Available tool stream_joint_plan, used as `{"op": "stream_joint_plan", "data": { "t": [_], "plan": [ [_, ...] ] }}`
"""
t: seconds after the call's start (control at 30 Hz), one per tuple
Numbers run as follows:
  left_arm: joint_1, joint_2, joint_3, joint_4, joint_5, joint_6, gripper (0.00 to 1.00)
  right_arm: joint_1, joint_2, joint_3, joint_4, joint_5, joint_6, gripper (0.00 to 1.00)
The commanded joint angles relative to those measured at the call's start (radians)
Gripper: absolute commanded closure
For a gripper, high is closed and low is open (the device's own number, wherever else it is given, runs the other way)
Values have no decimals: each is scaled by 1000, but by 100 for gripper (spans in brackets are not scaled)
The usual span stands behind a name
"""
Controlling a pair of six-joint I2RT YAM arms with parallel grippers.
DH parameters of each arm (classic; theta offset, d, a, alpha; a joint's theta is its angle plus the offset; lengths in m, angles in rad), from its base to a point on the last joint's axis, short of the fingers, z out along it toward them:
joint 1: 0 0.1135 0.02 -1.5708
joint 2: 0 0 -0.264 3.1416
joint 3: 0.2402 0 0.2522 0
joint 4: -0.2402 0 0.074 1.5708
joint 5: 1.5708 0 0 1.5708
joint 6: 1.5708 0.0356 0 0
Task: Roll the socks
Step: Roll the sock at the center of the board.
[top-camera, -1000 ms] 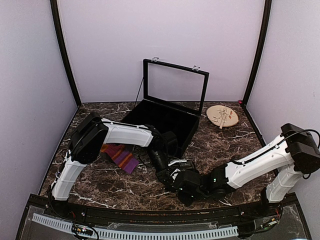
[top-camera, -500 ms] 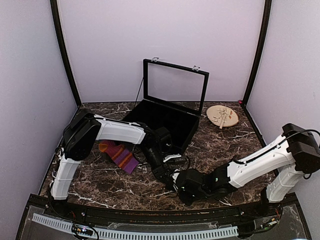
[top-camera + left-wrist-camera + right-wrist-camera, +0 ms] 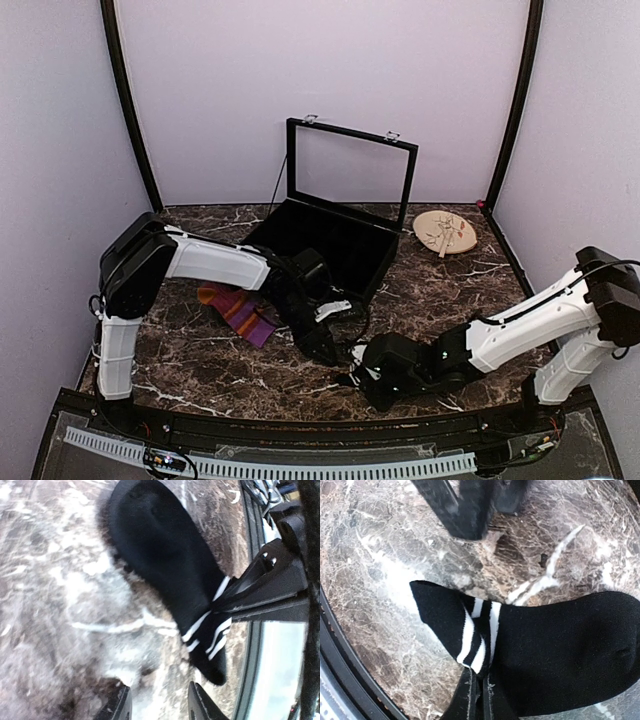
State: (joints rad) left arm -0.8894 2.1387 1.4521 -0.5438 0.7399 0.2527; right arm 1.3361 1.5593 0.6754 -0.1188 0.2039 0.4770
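The black sock's cuff tip [image 3: 426, 596] sticks out at a slant past my right gripper, next to my left gripper's fingers, so next my left gripper turns round and grabs the stripes [image 3: 473, 650].
The black sock [image 3: 165, 565] with thin white stripes at its cuff lies flat on the marble table [image 3: 200, 360]. My right gripper [image 3: 480, 685] is shut on the cuff at the stripes, with the foot of the black sock [image 3: 565, 650] stretching away to the right. My left gripper [image 3: 157, 705] hovers just off the cuff end, open, with only bare marble between its fingers. In the top view the left gripper [image 3: 322, 345] and right gripper [image 3: 362, 372] nearly meet near the front edge. The purple, orange and red striped sock [image 3: 238, 312] lies apart to the left, under the left forearm.
An open black case [image 3: 330, 240] with an upright glass lid stands at the back centre. A round wooden plate [image 3: 445, 232] lies at the back right. A perforated rail [image 3: 270, 465] runs along the front edge, close to both grippers.
My left gripper has opened and drawn back to the left, away from the right gripper, as the left arm swung leftward. The right gripper has kept its grip on the cuff.
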Motion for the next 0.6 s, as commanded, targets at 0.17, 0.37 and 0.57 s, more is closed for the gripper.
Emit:
{"op": "stream_joint_plan", "data": {
  "t": [0.17,0.37,0.57],
  "plan": [
    [4,-202,-210,263,-149,-57,60,-84,-60,-66,25,-186,47,98],
    [-53,-328,-369,442,-251,-46,60,-150,-80,-84,61,-315,70,98],
    [-164,-414,-498,640,-376,27,60,-203,-93,-94,81,-435,82,98]
  ]
}}
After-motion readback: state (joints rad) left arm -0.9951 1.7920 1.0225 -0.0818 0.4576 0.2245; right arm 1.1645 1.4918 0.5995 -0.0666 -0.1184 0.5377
